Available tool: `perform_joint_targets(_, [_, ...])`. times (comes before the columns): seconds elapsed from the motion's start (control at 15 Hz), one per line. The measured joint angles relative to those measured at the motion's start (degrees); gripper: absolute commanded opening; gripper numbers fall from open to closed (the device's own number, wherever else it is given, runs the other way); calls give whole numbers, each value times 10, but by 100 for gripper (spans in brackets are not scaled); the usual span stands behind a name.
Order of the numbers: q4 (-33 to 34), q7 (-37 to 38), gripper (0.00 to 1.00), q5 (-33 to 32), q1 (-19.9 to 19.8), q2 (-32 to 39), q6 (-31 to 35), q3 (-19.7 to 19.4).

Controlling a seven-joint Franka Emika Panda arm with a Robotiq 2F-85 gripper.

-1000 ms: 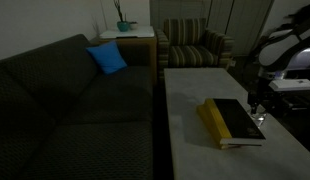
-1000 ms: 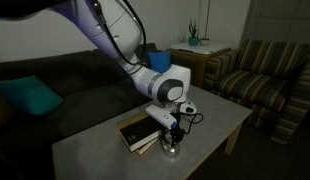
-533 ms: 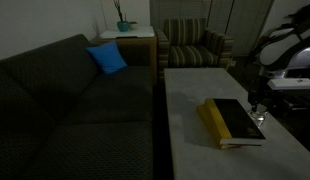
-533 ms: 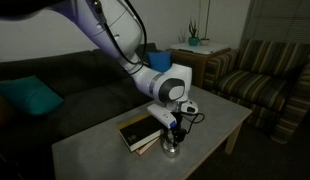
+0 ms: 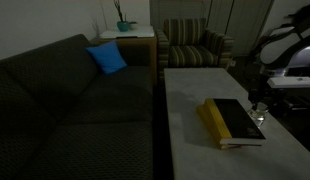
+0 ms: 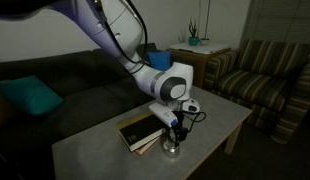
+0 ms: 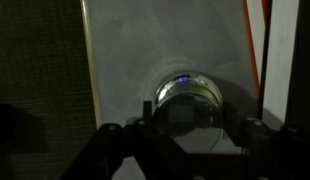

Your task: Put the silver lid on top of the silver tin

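Observation:
Next, my gripper needs to raise the silver lid and move it back toward my base before lowering it, because the tin's [image 6: 171, 150] near rim [image 7: 189, 80] shows past the lid.
The wrist view looks straight down on my gripper [image 7: 188, 126], whose two dark fingers are shut on the rim of the silver lid [image 7: 185, 112], its round top filling the gap between them. The silver tin's shiny far side shows past the fingers. In an exterior view the gripper [image 6: 173, 133] points down over the tin [image 6: 172, 149] near the table's front edge. From the other side the gripper [image 5: 257, 104] hangs low at the table's right side.
A black-and-yellow book [image 6: 141, 132] [image 5: 233, 120] lies on the light table [image 6: 213, 122] [image 5: 195, 95], right next to the tin. A dark sofa [image 5: 75, 100] with a blue cushion [image 5: 108, 58] borders the table. A striped armchair [image 5: 195, 45] stands beyond it.

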Motion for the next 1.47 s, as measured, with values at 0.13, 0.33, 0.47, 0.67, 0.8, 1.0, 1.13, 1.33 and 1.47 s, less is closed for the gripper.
perform_joint_targets(0.13, [1, 0, 44, 0, 0, 0, -1, 0])
perform_joint_targets(0.33, [2, -9, 44, 0, 0, 0, -7, 0])
perform_joint_targets(0.47, [8, -15, 44, -2, 1, 0, -9, -2])
perform_joint_targets(0.67, [6, 12, 44, -9, 11, -10, 41, -28])
perform_joint_targets(0.8, [-27, 46, 44, -10, 27, -32, 112, -54])
perform_joint_targets(1.0, [-99, 92, 44, -10, 51, -75, 189, -81])
perform_joint_targets(1.13, [-149, 110, 44, -10, 64, -102, 211, -84])
perform_joint_targets(1.33, [-226, 129, 44, -9, 80, -138, 241, -84])
perform_joint_targets(1.47, [-269, 134, 44, 0, 88, -154, 269, -85])
